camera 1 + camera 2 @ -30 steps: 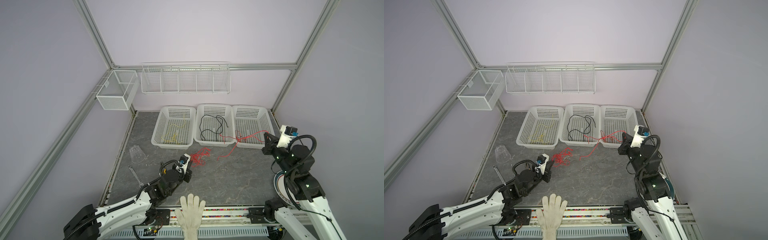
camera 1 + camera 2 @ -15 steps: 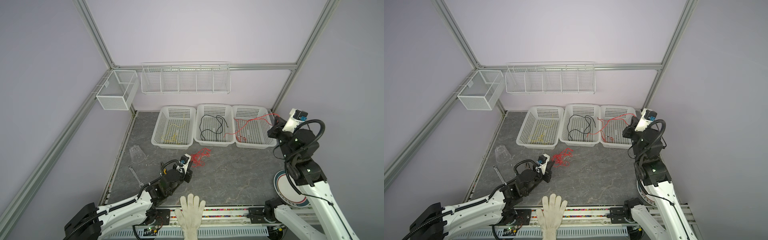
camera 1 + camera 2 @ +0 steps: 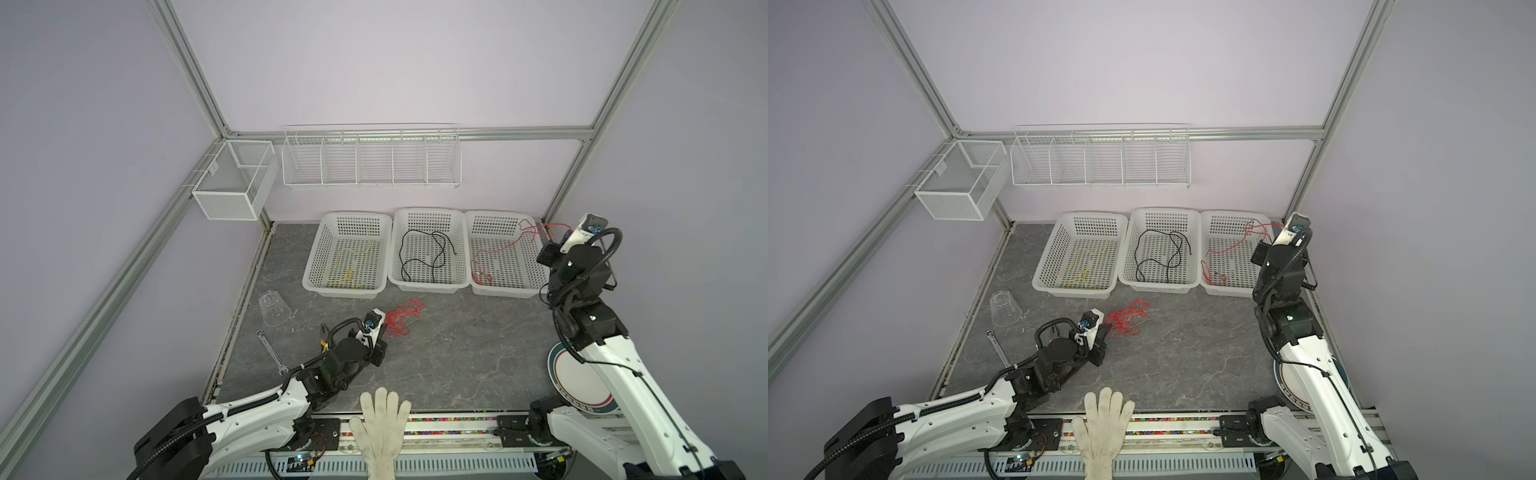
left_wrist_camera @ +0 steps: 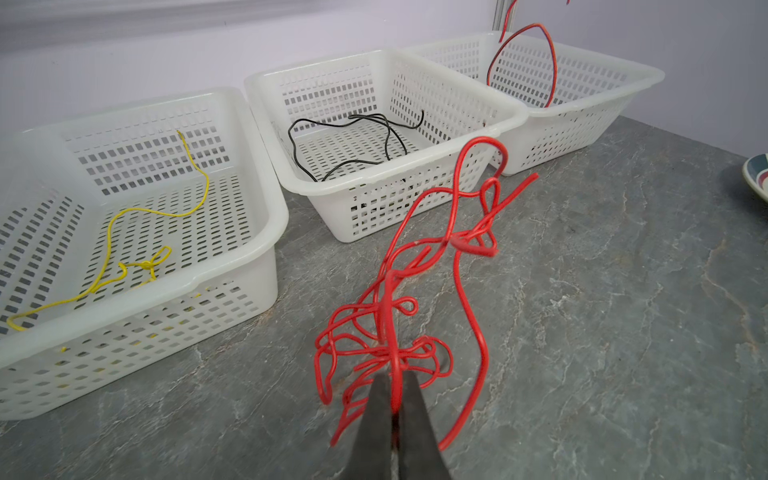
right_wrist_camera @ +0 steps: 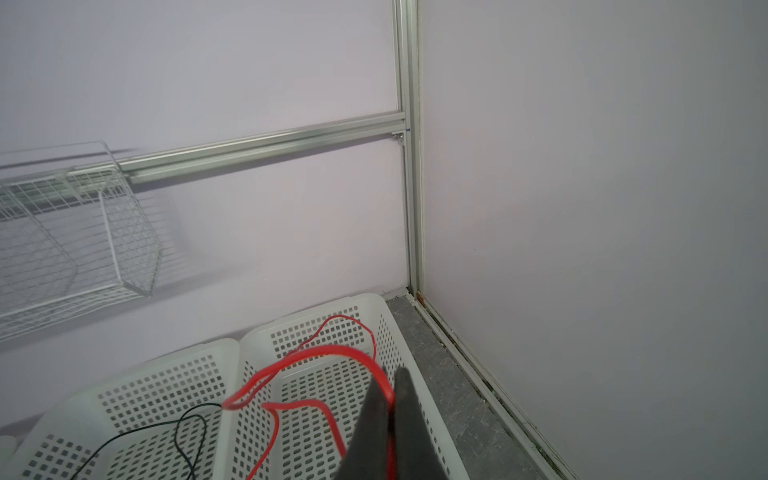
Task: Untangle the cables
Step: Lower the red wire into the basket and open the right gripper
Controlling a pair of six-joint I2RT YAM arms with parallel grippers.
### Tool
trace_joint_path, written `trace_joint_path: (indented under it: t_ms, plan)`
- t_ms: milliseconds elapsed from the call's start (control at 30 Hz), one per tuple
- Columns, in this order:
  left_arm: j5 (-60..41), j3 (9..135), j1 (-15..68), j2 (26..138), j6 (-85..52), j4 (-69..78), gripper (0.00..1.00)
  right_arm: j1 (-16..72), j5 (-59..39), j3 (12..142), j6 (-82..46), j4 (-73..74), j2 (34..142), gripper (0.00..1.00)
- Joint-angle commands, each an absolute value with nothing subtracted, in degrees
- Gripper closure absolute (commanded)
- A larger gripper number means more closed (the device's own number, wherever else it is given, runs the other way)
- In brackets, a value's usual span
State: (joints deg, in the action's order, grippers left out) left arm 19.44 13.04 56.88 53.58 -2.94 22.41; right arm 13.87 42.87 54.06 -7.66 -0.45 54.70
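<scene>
The red strand hangs into the corner basket (image 3: 512, 264), clear of the red heap. My right gripper should keep lowering the strand's end and let it go inside.
A tangled red cable (image 4: 399, 291) lies in a heap on the grey table in front of the baskets, seen in both top views (image 3: 401, 318) (image 3: 1125, 318). My left gripper (image 4: 394, 376) is shut on a strand at the heap's near edge. A second red strand (image 5: 316, 353) hangs from my right gripper (image 5: 392, 374), which is shut on it above the right basket (image 3: 536, 286), and it drapes down inside the basket (image 3: 498, 251). The two red pieces look apart. A yellow cable (image 4: 124, 266) lies in the left basket and a black cable (image 4: 353, 137) in the middle one.
An upturned clear cup (image 3: 274, 307), a wrench (image 3: 272, 353) and yellow-handled pliers (image 3: 324, 336) lie at the left. A white glove (image 3: 384, 424) rests on the front rail. A plate (image 3: 582, 382) sits under the right arm. Wire racks (image 3: 370, 158) hang on the back wall.
My right gripper has risen and drawn back to the far right with its red strand, which was already free of the heap and now hangs into the right basket. The left gripper stayed put.
</scene>
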Motion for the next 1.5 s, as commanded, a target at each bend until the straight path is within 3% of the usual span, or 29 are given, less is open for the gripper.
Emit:
trace_joint_path:
  t_ms: [0, 500, 967, 1133, 1467]
  plan:
    - [18.8, 15.7, 56.6, 53.9, -3.1, 23.5, 1.00, 13.7, 48.3, 48.4, -8.3, 3.2, 55.3, 0.94]
    - [17.6, 16.6, 56.6, 57.7, -3.7, 24.9, 1.00, 13.3, 45.2, 37.9, -12.7, 8.6, 65.0, 0.94]
    - [17.9, 16.3, 56.6, 57.3, -4.8, 23.8, 1.00, 10.5, 39.1, 47.0, -14.8, 3.4, 83.5, 0.92]
    - [18.4, 16.1, 56.6, 57.0, -4.9, 24.0, 1.00, 10.5, 34.6, 49.7, -14.7, 1.3, 85.8, 0.81]
    - [18.8, 15.2, 56.6, 56.8, -4.9, 24.7, 1.00, 10.4, 24.6, 54.5, -14.0, -5.8, 85.1, 0.49]
